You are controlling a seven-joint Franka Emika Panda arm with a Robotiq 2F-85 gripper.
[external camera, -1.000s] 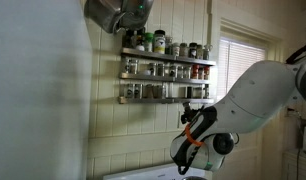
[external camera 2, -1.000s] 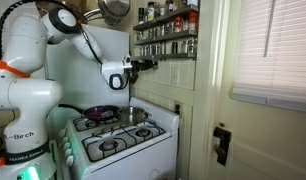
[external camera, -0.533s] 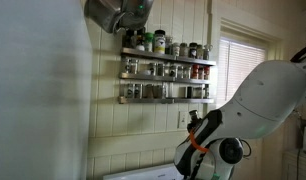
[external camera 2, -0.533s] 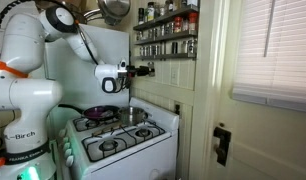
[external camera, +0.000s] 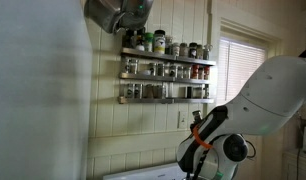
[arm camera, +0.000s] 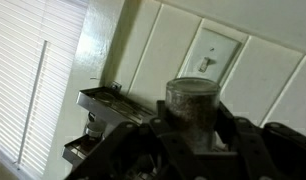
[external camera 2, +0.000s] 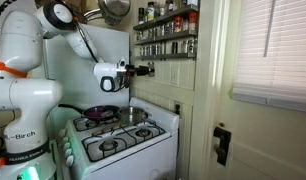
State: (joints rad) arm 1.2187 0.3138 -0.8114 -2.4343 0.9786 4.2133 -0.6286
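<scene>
My gripper is pointing the spice jar (arm camera: 193, 98) at the panelled wall. I should therefore tip the jar down and move it over the pot on the stove (external camera 2: 132, 117).
In the wrist view my gripper (arm camera: 193, 128) is shut on a small glass spice jar (arm camera: 193, 100) with dark contents. The jar stands upright between the black fingers. In an exterior view the gripper (external camera 2: 143, 70) hangs in the air above the stove (external camera 2: 118, 140), a short way from the lower shelves of the wall spice rack (external camera 2: 165, 35). The rack, with several jars on it, also shows in the wrist view (arm camera: 103, 100) and in an exterior view (external camera: 165, 70). The arm's wrist (external camera: 203, 140) is low and to the right of the rack.
A metal pot (external camera: 118, 12) hangs above the rack. A dark pan (external camera 2: 98, 112) sits on a back burner. A light switch (arm camera: 215, 62) is on the panelled wall. A window with blinds (external camera 2: 273, 50) is beside the rack.
The arm has drawn back from the spice rack with the jar in the gripper. It now sits lower and farther from the shelves.
</scene>
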